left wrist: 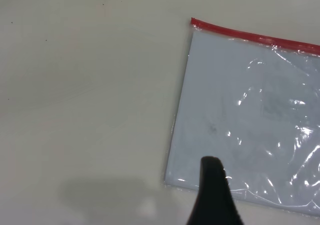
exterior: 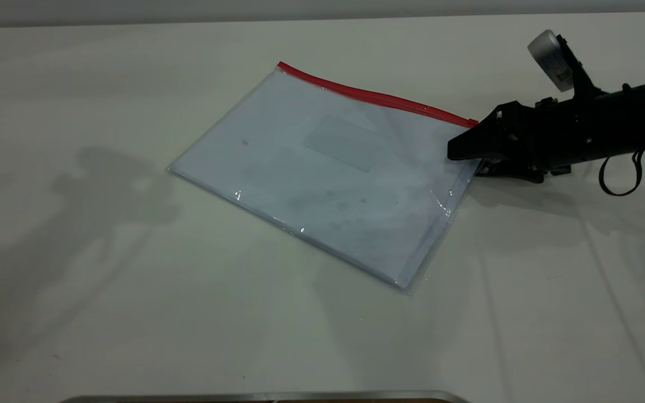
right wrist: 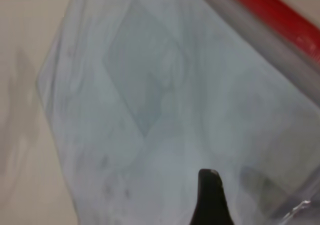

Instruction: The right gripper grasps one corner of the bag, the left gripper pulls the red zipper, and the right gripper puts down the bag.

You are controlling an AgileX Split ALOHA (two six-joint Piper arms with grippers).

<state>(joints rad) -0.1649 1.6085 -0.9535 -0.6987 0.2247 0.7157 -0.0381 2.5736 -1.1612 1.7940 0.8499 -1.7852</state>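
Note:
My gripper will lift the bag by the corner it still needs to grip, and the bag will bend and sag from there, since the red zipper lies in a soft curve.
The bag lies flat on the white table, a clear pouch with white sheets inside and a faint label window. The red zipper runs along its far long edge. My right gripper is at the bag's right corner, just below the zipper's end. Its jaws are apart, the upper one over the plastic and the lower one at table level. In the right wrist view the bag fills the frame, with the zipper at one side. My left gripper hovers away from the bag, out of the exterior view and off the zipper.
The white table spreads wide on all sides of the bag. A metal rim shows at the near edge. Arm shadows fall on the table at the left.

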